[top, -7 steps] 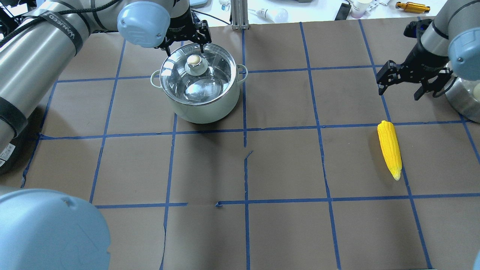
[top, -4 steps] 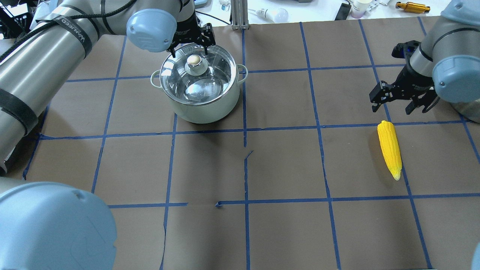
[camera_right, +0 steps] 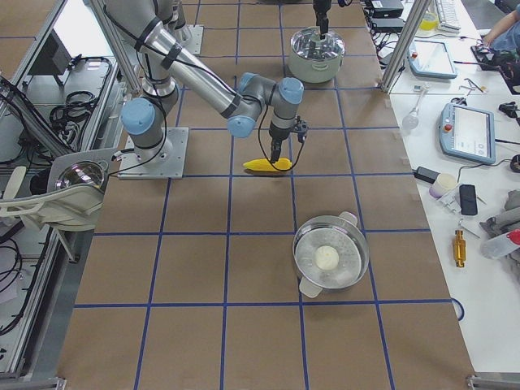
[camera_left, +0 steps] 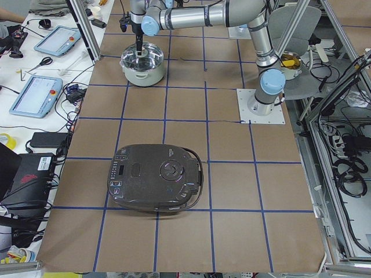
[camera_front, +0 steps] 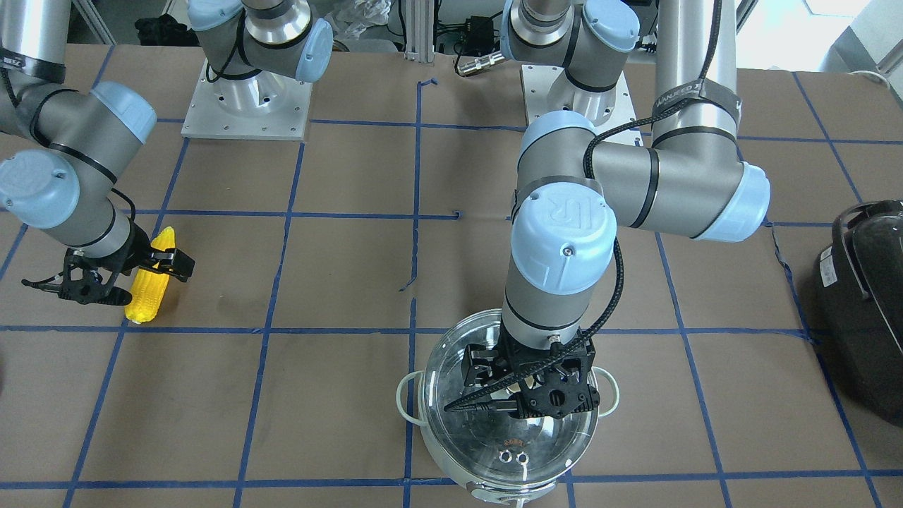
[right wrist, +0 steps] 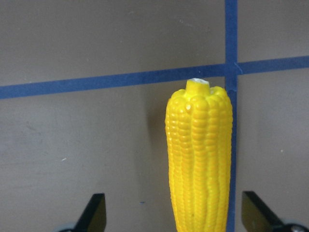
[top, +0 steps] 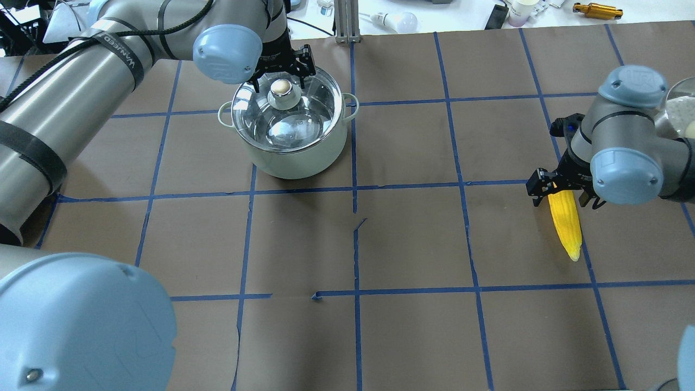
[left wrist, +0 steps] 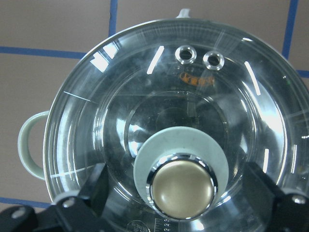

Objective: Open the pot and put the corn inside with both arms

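Observation:
The yellow corn (camera_front: 149, 293) is shorter than the steel pot's wide round opening (camera_front: 475, 433), so the corn should lie whole inside when I lower it in.
The steel pot (top: 304, 157) stands at the back left with its glass lid (top: 312, 108) on, and also shows in the front view (camera_front: 432, 430). My left gripper (top: 279, 76) is open, with a finger (left wrist: 96, 191) on each side of the lid's knob (left wrist: 182, 186), touching nothing. The yellow corn (top: 566, 228) lies flat on the right. My right gripper (top: 562, 191) is open and straddles the corn's thick end (right wrist: 200, 159), one finger (right wrist: 94, 212) on each side. In the front view the right gripper (camera_front: 116, 276) is low over the corn (camera_front: 147, 296).
A black rounded appliance (camera_front: 864, 303) sits on the robot's left end of the table (camera_left: 156, 176). A second steel pot (camera_right: 329, 258) stands on the right end, near my right arm. Clutter lies beyond the far edge (top: 396, 20).
My right gripper has come toward me and down, from clear of the corn to straddling its thick end. My left gripper has come down a little over the lid's knob.

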You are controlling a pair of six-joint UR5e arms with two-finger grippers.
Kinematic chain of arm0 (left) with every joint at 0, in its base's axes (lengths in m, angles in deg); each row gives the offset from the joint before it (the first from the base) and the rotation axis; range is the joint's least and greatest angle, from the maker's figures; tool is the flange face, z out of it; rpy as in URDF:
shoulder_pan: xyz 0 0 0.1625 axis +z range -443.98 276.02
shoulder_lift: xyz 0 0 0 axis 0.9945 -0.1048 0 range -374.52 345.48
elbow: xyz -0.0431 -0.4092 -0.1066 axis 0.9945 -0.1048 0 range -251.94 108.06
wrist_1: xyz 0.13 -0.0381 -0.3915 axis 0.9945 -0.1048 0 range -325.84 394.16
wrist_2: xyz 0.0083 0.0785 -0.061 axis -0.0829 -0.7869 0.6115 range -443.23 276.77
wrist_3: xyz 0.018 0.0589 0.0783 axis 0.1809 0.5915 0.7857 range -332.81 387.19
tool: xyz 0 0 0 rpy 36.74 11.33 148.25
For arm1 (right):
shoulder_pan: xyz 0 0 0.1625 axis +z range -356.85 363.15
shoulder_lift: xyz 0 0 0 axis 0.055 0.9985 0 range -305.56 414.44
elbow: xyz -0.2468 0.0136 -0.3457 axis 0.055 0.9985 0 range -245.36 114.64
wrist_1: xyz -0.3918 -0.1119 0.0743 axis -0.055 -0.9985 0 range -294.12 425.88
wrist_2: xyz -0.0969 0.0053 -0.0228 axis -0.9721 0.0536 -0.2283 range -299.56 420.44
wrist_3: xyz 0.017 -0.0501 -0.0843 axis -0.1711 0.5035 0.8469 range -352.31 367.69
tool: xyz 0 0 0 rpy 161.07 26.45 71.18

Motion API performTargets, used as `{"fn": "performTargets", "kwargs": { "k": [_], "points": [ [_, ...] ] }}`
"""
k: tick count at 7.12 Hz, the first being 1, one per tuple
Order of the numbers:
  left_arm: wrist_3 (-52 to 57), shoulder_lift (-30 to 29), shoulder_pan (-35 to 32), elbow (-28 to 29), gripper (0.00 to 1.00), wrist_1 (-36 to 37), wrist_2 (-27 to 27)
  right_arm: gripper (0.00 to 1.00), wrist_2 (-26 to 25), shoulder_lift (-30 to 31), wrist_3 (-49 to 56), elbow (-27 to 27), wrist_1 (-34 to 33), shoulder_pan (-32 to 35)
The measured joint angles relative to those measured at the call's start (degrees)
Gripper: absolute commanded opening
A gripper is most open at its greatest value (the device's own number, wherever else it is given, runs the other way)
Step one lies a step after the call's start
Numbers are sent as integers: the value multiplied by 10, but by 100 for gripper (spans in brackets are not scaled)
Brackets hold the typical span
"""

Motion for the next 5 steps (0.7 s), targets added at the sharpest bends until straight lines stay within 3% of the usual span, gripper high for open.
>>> {"fn": "performTargets", "kwargs": {
  "k": [1,2,3,4,5],
  "points": [
    [1,1,0,-1,58,0,2,100,0,-8,11,-1,-1,-11],
    [1,1,0,-1,44,0,3,94,1,-12,22,-2,-2,-20],
    [2,0,0,-2,44,0,8,62,4,-17,27,-2,-5,-24],
    [3,0,0,-1,38,1,19,18,8,-24,29,-2,-17,-26],
    [3,1,0,-1,30,1,25,0,10,-28,29,-1,-28,-26]
  ]
}}
